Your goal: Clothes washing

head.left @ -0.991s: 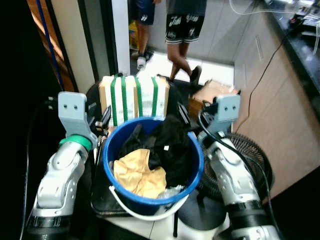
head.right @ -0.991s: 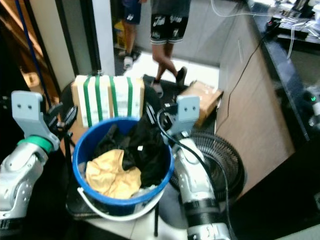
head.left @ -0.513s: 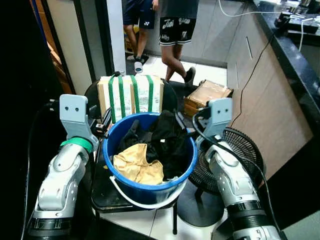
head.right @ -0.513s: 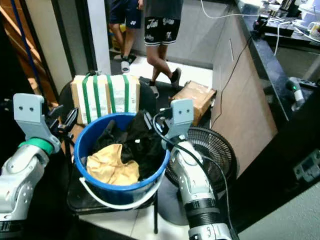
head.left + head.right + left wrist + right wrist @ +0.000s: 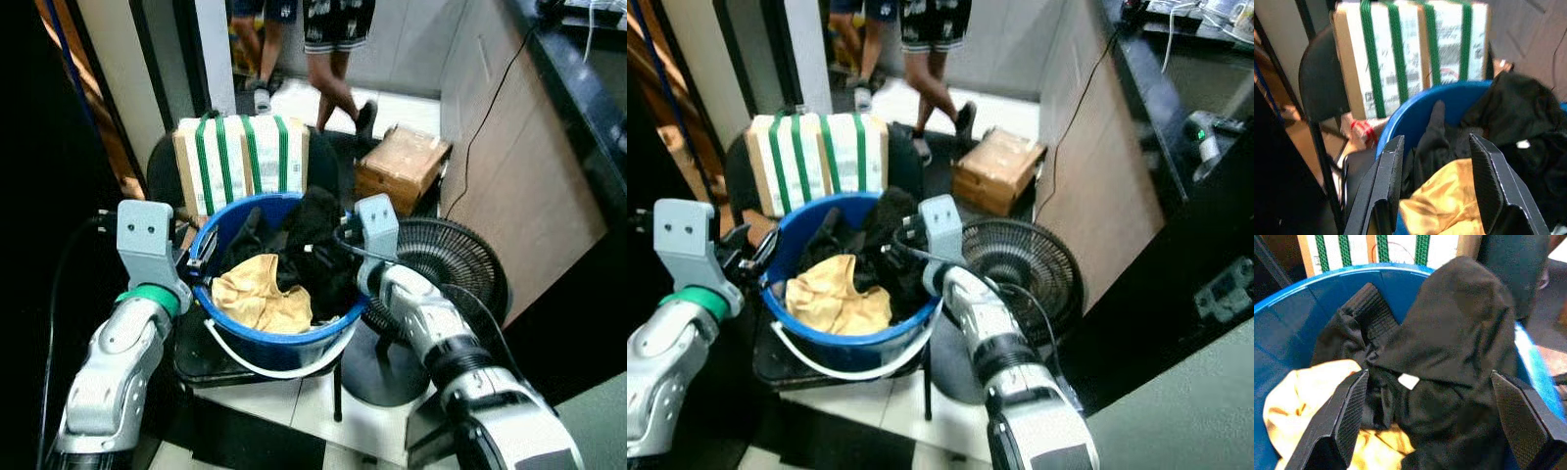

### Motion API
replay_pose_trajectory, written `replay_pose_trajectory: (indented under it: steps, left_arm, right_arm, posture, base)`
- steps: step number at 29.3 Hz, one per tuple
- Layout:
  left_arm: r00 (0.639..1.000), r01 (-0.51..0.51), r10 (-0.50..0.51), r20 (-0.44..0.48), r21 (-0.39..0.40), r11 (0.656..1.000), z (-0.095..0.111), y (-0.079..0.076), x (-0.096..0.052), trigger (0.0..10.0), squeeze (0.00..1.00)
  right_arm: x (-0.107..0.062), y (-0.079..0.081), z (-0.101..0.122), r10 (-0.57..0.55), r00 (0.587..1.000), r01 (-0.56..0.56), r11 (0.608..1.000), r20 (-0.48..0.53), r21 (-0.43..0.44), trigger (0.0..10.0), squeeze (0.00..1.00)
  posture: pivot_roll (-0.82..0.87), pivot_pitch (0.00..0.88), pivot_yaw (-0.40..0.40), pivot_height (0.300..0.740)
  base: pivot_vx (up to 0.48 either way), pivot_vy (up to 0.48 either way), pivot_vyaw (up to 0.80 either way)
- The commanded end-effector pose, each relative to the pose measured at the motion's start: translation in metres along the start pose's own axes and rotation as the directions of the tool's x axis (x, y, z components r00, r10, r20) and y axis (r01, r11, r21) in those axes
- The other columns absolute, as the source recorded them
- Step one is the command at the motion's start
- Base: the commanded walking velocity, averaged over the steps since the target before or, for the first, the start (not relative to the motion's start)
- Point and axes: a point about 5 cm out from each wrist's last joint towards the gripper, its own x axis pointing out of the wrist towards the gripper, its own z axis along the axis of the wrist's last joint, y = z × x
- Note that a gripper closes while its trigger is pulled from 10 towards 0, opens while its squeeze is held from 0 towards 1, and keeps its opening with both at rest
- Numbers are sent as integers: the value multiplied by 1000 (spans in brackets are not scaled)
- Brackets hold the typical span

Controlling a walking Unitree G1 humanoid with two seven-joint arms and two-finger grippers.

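Observation:
I expect the ribbed dark cloth (image 5: 1370, 316) to stay in the blue bucket when I lift the black garment (image 5: 315, 223), because the garment's edge only lies across the cloth.
A blue bucket (image 5: 235, 328) with a white handle sits on a black chair seat (image 5: 196, 343). Inside lie a yellow garment (image 5: 257, 297) and a black garment (image 5: 315, 257) heaped toward the right side. My left gripper (image 5: 201, 259) is at the bucket's left rim; in the left wrist view its fingers (image 5: 1385, 188) are open, with the rim and clothes between them. My right gripper (image 5: 338, 243) is at the right rim, wide open over the black garment (image 5: 1449, 338), its fingers (image 5: 1347, 416) apart on both sides of it.
A cardboard box with green straps (image 5: 240, 162) leans on the chair back behind the bucket. A floor fan (image 5: 456, 269) stands close on the right, with a brown carton (image 5: 402, 166) behind it. A person's legs (image 5: 338, 59) are in the passage beyond. A wooden counter side (image 5: 529, 176) runs along the right.
The camera has shifted and looks from further right. My right arm has swung inward, so its gripper now sits over the bucket's right rim by the black garment. The left gripper stays at the left rim.

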Motion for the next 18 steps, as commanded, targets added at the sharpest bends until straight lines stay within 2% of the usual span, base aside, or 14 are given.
replay_pose_trajectory:
  steps: [1, 6, 8, 10, 14, 16, 18]
  left_arm:
    - [1000, 12, -12, -21, -2, 1000, -1, 1, -3, 10000, 0]
    - [999, 10, -10, -31, 0, 1000, 0, 5, -6, 10000, 0]
    - [998, 39, -39, -50, -5, 999, 3, 8, -7, 10000, 0]
    - [996, 61, -61, -57, -9, 998, 5, 8, -8, 10000, 0]
    - [995, 85, -86, -59, -15, 996, 6, 7, -9, 10000, 0]
    - [985, 158, -160, -57, -33, 987, 11, 0, -11, 10000, 0]
    - [981, 183, -185, -61, -37, 982, 12, -4, -11, 10000, 0]
  right_arm:
    - [2, 3, -1, 13, 1000, -13, 999, 7, 39, 10000, 1000]
    - [7, 7, 6, 20, 999, -24, 995, 36, 98, 10000, 1000]
    - [12, 16, 9, 54, 998, -60, 986, 45, 158, 10000, 1000]
    - [13, 20, 8, 72, 997, -77, 983, 39, 169, 10000, 1000]
    - [14, 24, 7, 85, 996, -90, 982, 34, 166, 10000, 1000]
    - [15, 28, 0, 103, 995, -102, 985, 6, 140, 10000, 1000]
    - [15, 30, -4, 107, 994, -105, 986, -13, 126, 10000, 1000]
  posture:
    - [131, 238, 55, 740]
    - [147, 262, 76, 740]
    - [171, 296, 116, 740]
    - [175, 302, 123, 740]
    - [182, 308, 131, 740]
    - [197, 320, 147, 740]
    - [197, 320, 147, 740]
  base:
    - [0, 0, 0]
    - [0, 0, 0]
    - [0, 0, 0]
    - [0, 0, 0]
    - [0, 0, 0]
    - [0, 0, 0]
    - [0, 0, 0]
